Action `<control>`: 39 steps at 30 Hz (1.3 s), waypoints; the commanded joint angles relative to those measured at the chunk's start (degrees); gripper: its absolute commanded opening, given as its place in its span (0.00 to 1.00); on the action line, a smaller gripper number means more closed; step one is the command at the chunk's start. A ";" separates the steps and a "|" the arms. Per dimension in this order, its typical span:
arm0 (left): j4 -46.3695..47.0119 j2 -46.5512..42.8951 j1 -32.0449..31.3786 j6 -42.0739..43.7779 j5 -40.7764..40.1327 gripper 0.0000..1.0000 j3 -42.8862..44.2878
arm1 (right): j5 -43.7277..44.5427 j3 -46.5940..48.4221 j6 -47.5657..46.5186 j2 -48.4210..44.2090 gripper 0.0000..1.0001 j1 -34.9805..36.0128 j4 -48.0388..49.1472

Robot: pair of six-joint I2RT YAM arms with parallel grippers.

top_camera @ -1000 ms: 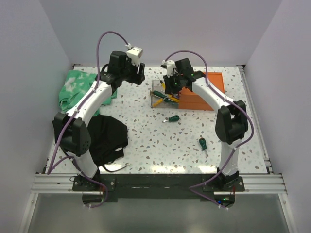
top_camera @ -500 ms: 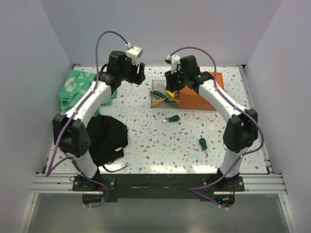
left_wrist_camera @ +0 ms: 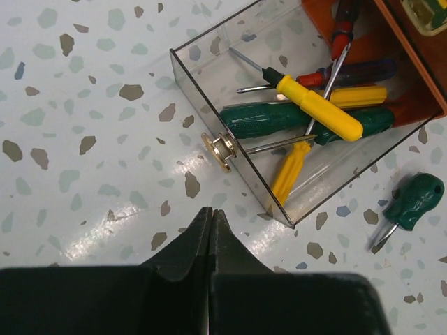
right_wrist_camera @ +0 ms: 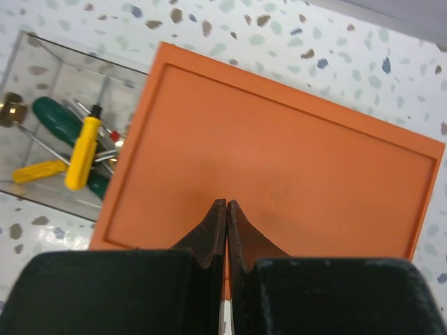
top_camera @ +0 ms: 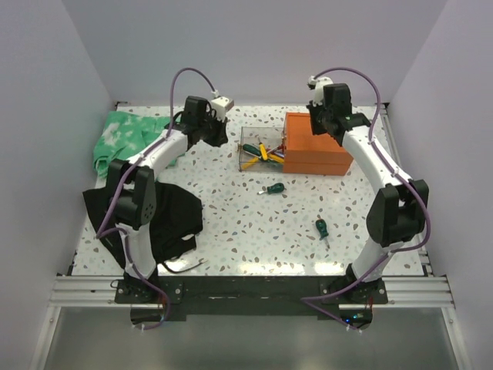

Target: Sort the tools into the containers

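Observation:
The clear drawer's brass knob (left_wrist_camera: 219, 151) is in front of my left gripper's closed fingers, so I should carry on moving in and push the drawer until it meets the orange chest (top_camera: 316, 159).
The orange chest (top_camera: 312, 154) stands at the back of the table, and its flat top (right_wrist_camera: 279, 153) fills the right wrist view. One clear drawer (top_camera: 245, 154) is pulled out to the left, brass knob (left_wrist_camera: 218, 150) facing my left gripper. Several yellow (left_wrist_camera: 318, 108), green (left_wrist_camera: 269, 120) and red-handled tools lie crossed in it. Two stubby green screwdrivers lie loose on the table (top_camera: 272, 188) (top_camera: 321, 228), one also in the left wrist view (left_wrist_camera: 413, 202). My left gripper (left_wrist_camera: 211, 211) (top_camera: 214, 132) is shut and empty, just left of the drawer. My right gripper (right_wrist_camera: 227, 204) (top_camera: 326, 123) is shut and empty above the chest's top.
A green cloth (top_camera: 123, 139) lies at the back left and a black cloth (top_camera: 173, 216) at the near left beside the left arm. White walls close in the speckled table on three sides.
My right arm has pulled back from the drawer to above the chest's far side and shut. My left gripper has shut and dropped a little lower beside the drawer.

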 commanded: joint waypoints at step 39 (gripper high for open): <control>23.69 25.87 -10.19 -19.29 25.29 0.07 19.27 | -2.59 -11.92 -0.34 -0.03 0.00 -2.33 -0.41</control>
